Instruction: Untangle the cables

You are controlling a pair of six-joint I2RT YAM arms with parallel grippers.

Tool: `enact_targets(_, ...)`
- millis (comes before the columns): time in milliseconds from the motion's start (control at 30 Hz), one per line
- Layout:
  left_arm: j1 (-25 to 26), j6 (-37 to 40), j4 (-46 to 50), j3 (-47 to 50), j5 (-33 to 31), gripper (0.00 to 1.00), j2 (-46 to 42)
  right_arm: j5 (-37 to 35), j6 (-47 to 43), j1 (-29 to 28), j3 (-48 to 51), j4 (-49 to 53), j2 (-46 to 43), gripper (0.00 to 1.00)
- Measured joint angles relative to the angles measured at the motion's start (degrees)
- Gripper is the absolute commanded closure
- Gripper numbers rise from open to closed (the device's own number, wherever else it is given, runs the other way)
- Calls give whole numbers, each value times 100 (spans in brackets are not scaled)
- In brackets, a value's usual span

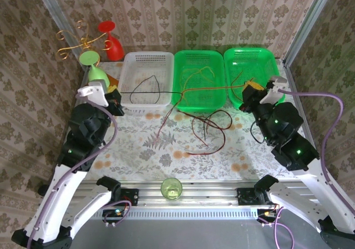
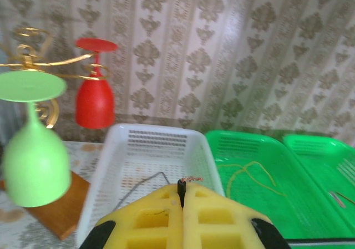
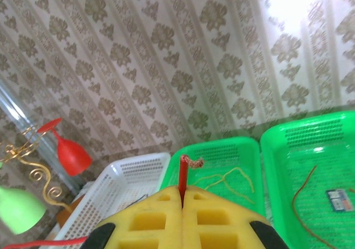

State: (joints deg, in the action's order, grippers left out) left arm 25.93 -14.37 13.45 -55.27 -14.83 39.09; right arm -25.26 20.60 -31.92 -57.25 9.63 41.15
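The black cable is pulled tight where it meets the red cable (image 1: 181,93), so my left gripper should move farther left and keep it tight while my right gripper pulls the red cable free (image 1: 213,87).
The cables lie partly tangled on the tablecloth, dark red and black loops (image 1: 209,130) in front of the green baskets. My left gripper (image 1: 115,98) (image 2: 183,198) is shut on the end of a black cable (image 2: 181,187), which runs taut to the right over the white basket (image 1: 147,66). My right gripper (image 1: 248,93) (image 3: 182,198) is shut on the end of a red cable (image 3: 182,177), stretched leftward across the middle green basket (image 1: 199,57). A yellow cable (image 3: 224,179) (image 2: 249,172) rests inside that basket. An orange-brown cable (image 3: 302,199) lies in the right green basket (image 1: 252,55).
A gold rack (image 1: 83,41) at the back left holds a red glass (image 1: 112,44) and a light green glass (image 1: 95,69) upside down, close to my left arm. A small green cup (image 1: 171,188) stands at the near table edge.
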Motion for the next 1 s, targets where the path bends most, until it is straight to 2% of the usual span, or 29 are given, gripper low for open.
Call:
enact_targets(367, -92, 380, -116, 352, -1228, 100, -570, -649, -835, 101, -44, -31, -223, 100)
enact_targets(600, -138, 608, -247, 474, -1779, 100, -890, -1130, -1298, 197, -50, -81, -573, 100)
enact_targets(1000, -203, 669, -278, 507, -1919, 100, -909, -1488, -1598, 304, -90, -173, -745, 100)
